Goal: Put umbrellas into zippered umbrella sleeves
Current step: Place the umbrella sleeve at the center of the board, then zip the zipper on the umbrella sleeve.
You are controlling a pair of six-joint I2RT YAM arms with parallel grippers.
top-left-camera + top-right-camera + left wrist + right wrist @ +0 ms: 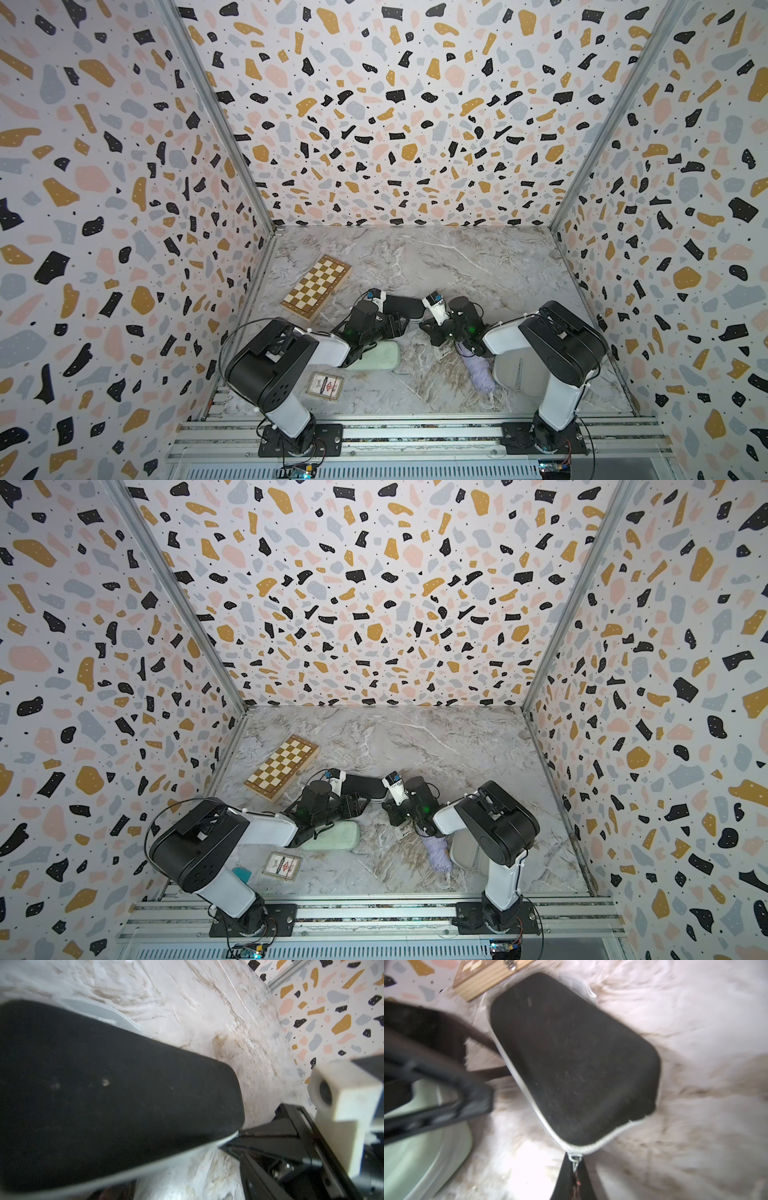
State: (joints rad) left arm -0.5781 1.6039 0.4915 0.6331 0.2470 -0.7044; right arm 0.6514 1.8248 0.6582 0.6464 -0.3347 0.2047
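My left gripper is at the sleeve's zip edge (pixel 521 1083), where it blocks the zip pull. It should come over the sleeve's far side and take hold of the black sleeve's body (pixel 403 304).
The black umbrella sleeve (pixel 401 305) (pixel 361 785) lies mid-table between my two grippers and fills both wrist views (pixel 104 1084) (pixel 571 1064). Grey lining shows along its far edge. My right gripper (pixel 575 1165) (pixel 423 323) is shut on the metal zip pull at the sleeve's near corner. My left gripper (pixel 397 325) stands open at the sleeve's other end, and one finger (pixel 475 1103) is apart from the zip edge. A lilac umbrella (pixel 478 370) (pixel 436 852) lies under the right arm beside an open grey-lined sleeve (pixel 509 370). The mint green sleeve (pixel 376 355) (pixel 425 1157) lies under the left arm.
A wooden chessboard box (pixel 316 286) (pixel 483 978) sits at the back left, close to the black sleeve. A small printed card (pixel 325 385) lies near the front left. A teal thing (pixel 241 872) peeks out by the left arm's base. Patterned walls close in three sides.
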